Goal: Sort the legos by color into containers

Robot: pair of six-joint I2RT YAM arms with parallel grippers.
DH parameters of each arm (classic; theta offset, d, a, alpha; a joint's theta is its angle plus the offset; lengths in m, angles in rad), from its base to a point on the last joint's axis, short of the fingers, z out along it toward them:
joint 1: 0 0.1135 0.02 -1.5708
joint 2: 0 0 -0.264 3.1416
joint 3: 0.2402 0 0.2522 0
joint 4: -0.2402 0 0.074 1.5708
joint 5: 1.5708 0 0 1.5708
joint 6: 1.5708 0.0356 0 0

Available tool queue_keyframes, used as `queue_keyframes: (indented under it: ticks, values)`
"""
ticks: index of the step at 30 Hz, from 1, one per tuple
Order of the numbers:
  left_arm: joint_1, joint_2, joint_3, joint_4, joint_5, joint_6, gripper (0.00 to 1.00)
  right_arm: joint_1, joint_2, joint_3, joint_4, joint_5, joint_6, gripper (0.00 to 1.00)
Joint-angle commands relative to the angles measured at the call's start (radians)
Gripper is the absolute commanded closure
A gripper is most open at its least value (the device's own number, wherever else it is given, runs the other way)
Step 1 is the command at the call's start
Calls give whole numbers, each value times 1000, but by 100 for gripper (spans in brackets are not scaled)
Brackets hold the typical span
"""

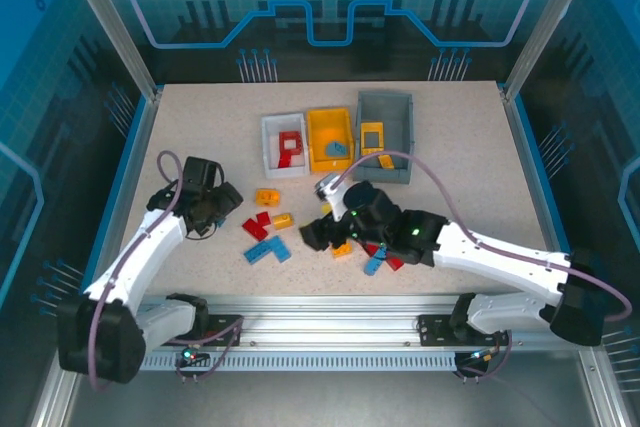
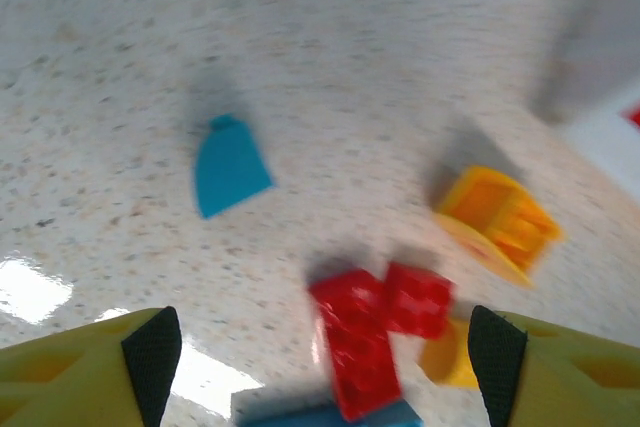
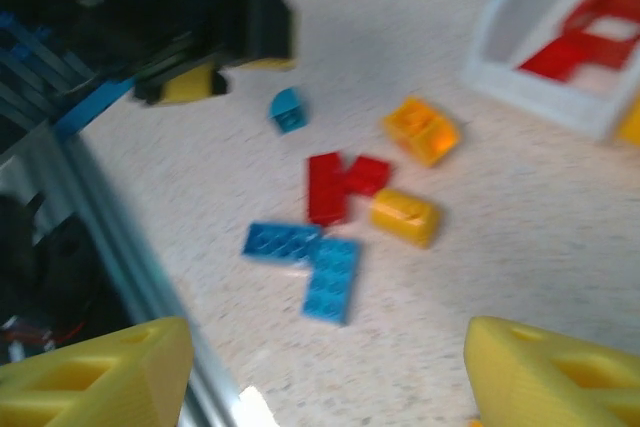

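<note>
The small blue piece (image 2: 230,169) is close to my left gripper and far from my right gripper, so my left gripper should take it to the yellow container (image 1: 328,133).
Loose legos lie mid-table: an orange brick (image 1: 266,197), red bricks (image 1: 258,224), a yellow brick (image 1: 283,219) and a blue L-shape (image 1: 267,252). My left gripper (image 1: 228,209) hovers just left of them, open. In the left wrist view the left gripper (image 2: 323,357) has the red bricks (image 2: 380,332) on the table below its spread pads (image 2: 150,352). My right gripper (image 1: 318,235) is open at their right, above more orange (image 1: 342,249), blue (image 1: 372,265) and red (image 1: 392,261) pieces. Its wrist view shows the right gripper (image 3: 325,377) empty, with the blue L (image 3: 310,262) ahead.
Three containers stand in a row at the back: white (image 1: 267,147) holding red pieces, yellow (image 1: 312,137) holding a blue piece, dark grey (image 1: 405,137) holding orange-yellow pieces. A small blue piece (image 2: 230,164) lies apart on the table. The metal rail (image 1: 320,312) borders the near edge.
</note>
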State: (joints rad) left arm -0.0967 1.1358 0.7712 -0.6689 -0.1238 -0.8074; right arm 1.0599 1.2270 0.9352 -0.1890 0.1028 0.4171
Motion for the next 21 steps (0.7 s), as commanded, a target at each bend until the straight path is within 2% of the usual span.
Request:
queue_keyframes:
  ticks: [1, 5, 10, 21]
  values:
    - [71, 86, -23, 82, 118, -3, 19, 50, 57, 24, 67, -24, 0, 27]
    - [131, 216, -17, 135, 160, -7, 19, 75, 104, 59, 71, -15, 4, 27]
    - [149, 293, -22, 194, 149, -25, 20, 77, 123, 73, 72, -11, 8, 27]
    - [158, 374, -45, 257, 109, -26, 41, 77, 138, 68, 62, 24, 43, 28]
